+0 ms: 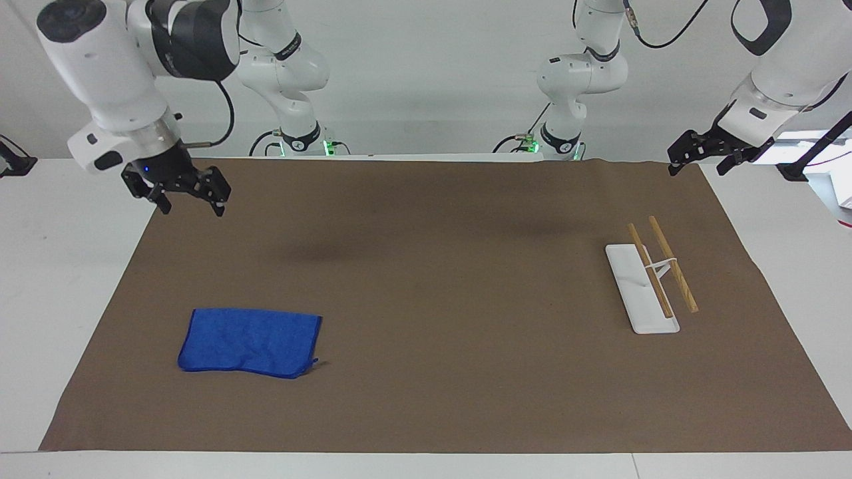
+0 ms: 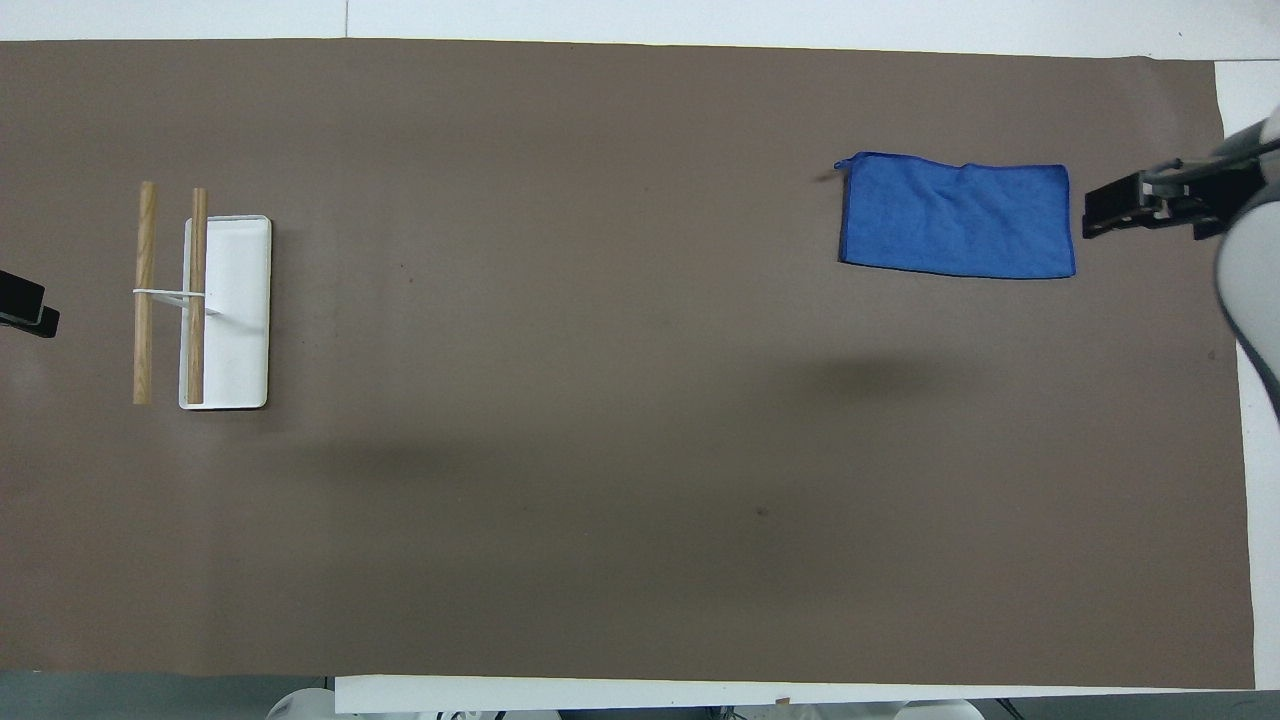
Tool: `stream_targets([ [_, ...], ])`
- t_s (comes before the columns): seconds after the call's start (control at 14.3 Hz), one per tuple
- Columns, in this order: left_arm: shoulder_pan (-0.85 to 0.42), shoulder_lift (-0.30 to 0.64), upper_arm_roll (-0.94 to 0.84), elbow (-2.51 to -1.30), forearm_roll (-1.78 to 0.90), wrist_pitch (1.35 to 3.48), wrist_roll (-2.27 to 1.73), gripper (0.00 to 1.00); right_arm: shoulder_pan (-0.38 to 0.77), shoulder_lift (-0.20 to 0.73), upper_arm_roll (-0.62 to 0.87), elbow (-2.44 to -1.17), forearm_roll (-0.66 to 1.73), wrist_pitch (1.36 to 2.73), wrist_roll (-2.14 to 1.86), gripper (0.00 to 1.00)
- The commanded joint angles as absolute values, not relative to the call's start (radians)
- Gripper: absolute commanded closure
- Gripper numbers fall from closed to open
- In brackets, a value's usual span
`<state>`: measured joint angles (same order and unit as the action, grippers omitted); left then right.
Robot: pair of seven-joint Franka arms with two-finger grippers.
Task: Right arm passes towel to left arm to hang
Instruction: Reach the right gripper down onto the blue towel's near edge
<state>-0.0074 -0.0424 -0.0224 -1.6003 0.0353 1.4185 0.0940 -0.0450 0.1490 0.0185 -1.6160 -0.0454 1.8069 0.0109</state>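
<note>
My open right gripper keeps going down to the towel's middle (image 2: 936, 221) and closes there, because the towel lying flat (image 2: 960, 218) is clear of the rack.
The towel (image 1: 249, 341) (image 2: 957, 220), a royal-blue cloth, lies flat on the brown mat toward the right arm's end of the table. My right gripper (image 1: 192, 207) (image 2: 1095, 212) hangs open and empty above the mat's edge, beside the towel's short side and well apart from it. At the left arm's end, my left gripper (image 1: 695, 166) (image 2: 30, 305) hangs open and empty over the middle of the mat's side. Nothing holds the towel.
A rack stands toward the left arm's end, with a white base (image 1: 632, 286) (image 2: 235, 300) and two wooden rails (image 1: 672, 263) (image 2: 145, 290) on a thin white post. The brown mat (image 1: 432, 266) covers most of the white table.
</note>
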Motion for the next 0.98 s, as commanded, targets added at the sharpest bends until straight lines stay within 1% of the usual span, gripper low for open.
stream_targets([
  [0.0, -0.008, -0.058, -0.020, -1.611, 0.043, 1.407, 0.094, 0.00, -0.048, 0.309, 0.026, -1.611, -0.023, 1.974, -0.011, 0.00],
  [0.21, -0.008, -0.057, -0.020, -1.611, 0.043, 1.407, 0.094, 0.00, -0.048, 0.428, 0.026, -1.620, 0.011, 2.113, -0.005, 0.00],
  [0.28, -0.008, -0.057, -0.020, -1.611, 0.043, 1.407, 0.094, 0.00, -0.048, 0.448, 0.026, -1.632, 0.014, 2.144, -0.006, 0.00],
  [0.42, -0.008, -0.058, -0.020, -1.611, 0.043, 1.407, 0.094, 0.00, -0.058, 0.463, 0.026, -1.678, 0.014, 2.199, -0.018, 0.05],
  [0.63, -0.008, -0.058, -0.020, -1.611, 0.043, 1.407, 0.094, 0.00, -0.049, 0.486, 0.026, -1.770, 0.014, 2.337, -0.017, 0.08],
  [0.7, -0.008, -0.058, -0.020, -1.611, 0.043, 1.407, 0.094, 0.00, -0.048, 0.483, 0.026, -1.793, 0.012, 2.361, -0.020, 0.09],
  [0.91, -0.008, -0.058, -0.020, -1.611, 0.043, 1.407, 0.094, 0.00, -0.051, 0.485, 0.026, -1.819, 0.012, 2.367, -0.063, 0.13],
])
